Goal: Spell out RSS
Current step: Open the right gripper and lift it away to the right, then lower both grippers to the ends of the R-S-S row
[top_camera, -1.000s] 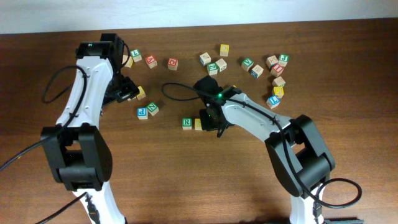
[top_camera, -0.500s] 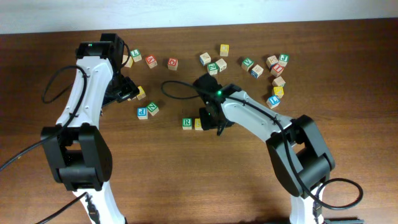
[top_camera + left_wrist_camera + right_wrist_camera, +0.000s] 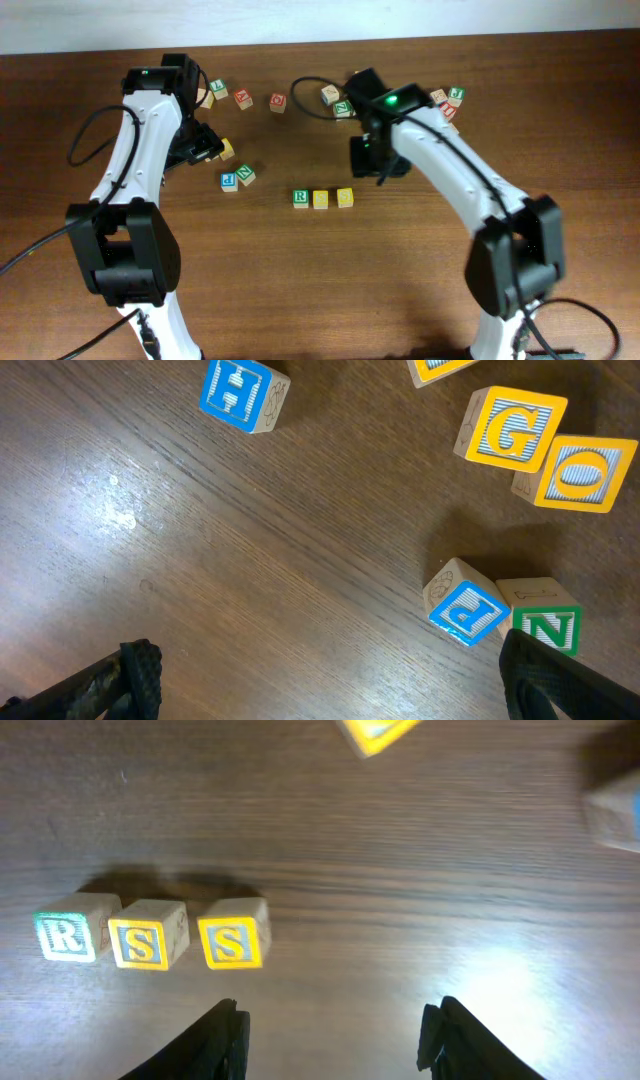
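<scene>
My left gripper is about to push the R block's outer side (image 3: pixel 295 200) while my right gripper presses the other end, because there are gaps in the row of R and S blocks (image 3: pixel 333 199).
Three letter blocks lie in a row at the table's middle: a green R block (image 3: pixel 301 198), a yellow S block (image 3: pixel 321 199) and a second yellow S block (image 3: pixel 344 197). They also show in the right wrist view as R (image 3: pixel 64 936), S (image 3: pixel 143 943) and S (image 3: pixel 232 941). My right gripper (image 3: pixel 377 160) (image 3: pixel 335 1038) is open and empty, raised up and to the right of the row. My left gripper (image 3: pixel 200 146) (image 3: pixel 330 685) is open and empty at the left, over bare wood.
Loose letter blocks lie scattered along the back: a blue P (image 3: pixel 230 181) and green N (image 3: pixel 245 175) near the left arm, a G (image 3: pixel 512 428) and O (image 3: pixel 580 472), and a cluster at the back right (image 3: pixel 445 110). The right arm's cable (image 3: pixel 305 85) loops over the back.
My right gripper let go of the second S block beside the first S, then lifted and moved back and right. The left arm has not moved.
</scene>
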Action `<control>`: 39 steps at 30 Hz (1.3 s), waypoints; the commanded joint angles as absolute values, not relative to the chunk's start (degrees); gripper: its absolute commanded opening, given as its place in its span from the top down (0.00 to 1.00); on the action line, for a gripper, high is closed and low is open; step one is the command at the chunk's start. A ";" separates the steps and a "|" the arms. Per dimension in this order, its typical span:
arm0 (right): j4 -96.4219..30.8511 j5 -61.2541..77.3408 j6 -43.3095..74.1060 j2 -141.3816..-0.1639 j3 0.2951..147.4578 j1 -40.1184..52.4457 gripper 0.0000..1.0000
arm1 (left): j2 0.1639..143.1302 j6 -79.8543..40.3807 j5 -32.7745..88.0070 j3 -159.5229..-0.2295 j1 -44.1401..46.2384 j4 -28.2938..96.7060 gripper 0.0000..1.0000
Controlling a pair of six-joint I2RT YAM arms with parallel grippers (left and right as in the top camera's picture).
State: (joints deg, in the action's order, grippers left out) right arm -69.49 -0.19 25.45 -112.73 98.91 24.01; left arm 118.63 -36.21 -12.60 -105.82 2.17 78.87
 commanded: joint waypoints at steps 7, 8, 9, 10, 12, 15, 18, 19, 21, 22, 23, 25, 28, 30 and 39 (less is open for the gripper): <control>-81.62 -4.25 25.02 -91.29 100.51 23.16 0.41 | 119.26 -36.40 -12.84 -105.62 2.07 78.91 0.01; -82.52 -4.67 24.64 -89.97 100.51 23.16 0.40 | 119.26 -36.40 -12.84 -105.62 2.07 78.91 0.01; -83.22 -4.89 24.45 -89.06 100.51 23.16 0.40 | 119.26 -36.40 -12.84 -105.62 2.07 78.91 0.01; -84.25 -5.04 24.47 -87.66 100.51 23.16 0.40 | 119.26 -36.40 -12.84 -105.62 2.07 78.91 0.01; -85.76 -5.02 24.49 -85.84 100.51 23.16 0.40 | 119.26 -36.40 -12.84 -105.62 2.07 78.91 0.01; -88.25 -5.02 24.49 -83.44 100.51 23.16 0.39 | 119.26 -36.42 -12.78 -105.62 2.07 78.89 0.01; -90.19 -5.02 24.47 -81.12 100.51 23.16 0.36 | 119.26 -36.42 -12.27 -105.62 2.07 76.62 0.01; -90.67 -5.04 24.47 -80.66 100.51 23.16 0.32 | 119.26 -36.40 -10.33 -105.62 2.07 75.59 0.01; -90.85 -5.04 24.45 -80.62 100.51 23.16 0.29 | 119.26 -36.29 -2.55 -105.62 2.07 78.54 0.01; -90.80 -5.08 24.45 -80.82 100.31 23.16 0.29 | 119.26 -37.08 -0.08 -105.62 2.07 82.26 0.01; -90.65 -5.23 24.47 -81.08 100.03 23.16 0.29 | 119.26 -37.41 3.20 -105.60 2.07 82.43 0.09; -90.00 -5.21 24.47 -81.62 98.96 23.16 0.31 | 119.26 -37.21 6.44 -105.43 2.46 83.79 0.20; -86.96 -5.19 24.47 -82.91 95.57 23.16 0.74 | 119.26 -30.87 4.91 -103.59 5.10 84.38 0.18; -83.99 -4.91 24.49 -83.64 93.01 23.16 0.83 | 119.26 -26.13 4.10 -100.82 7.57 82.83 0.77; -75.44 -5.21 24.47 -84.60 87.39 23.16 0.82 | 119.26 -24.77 0.23 -91.59 14.83 70.74 0.85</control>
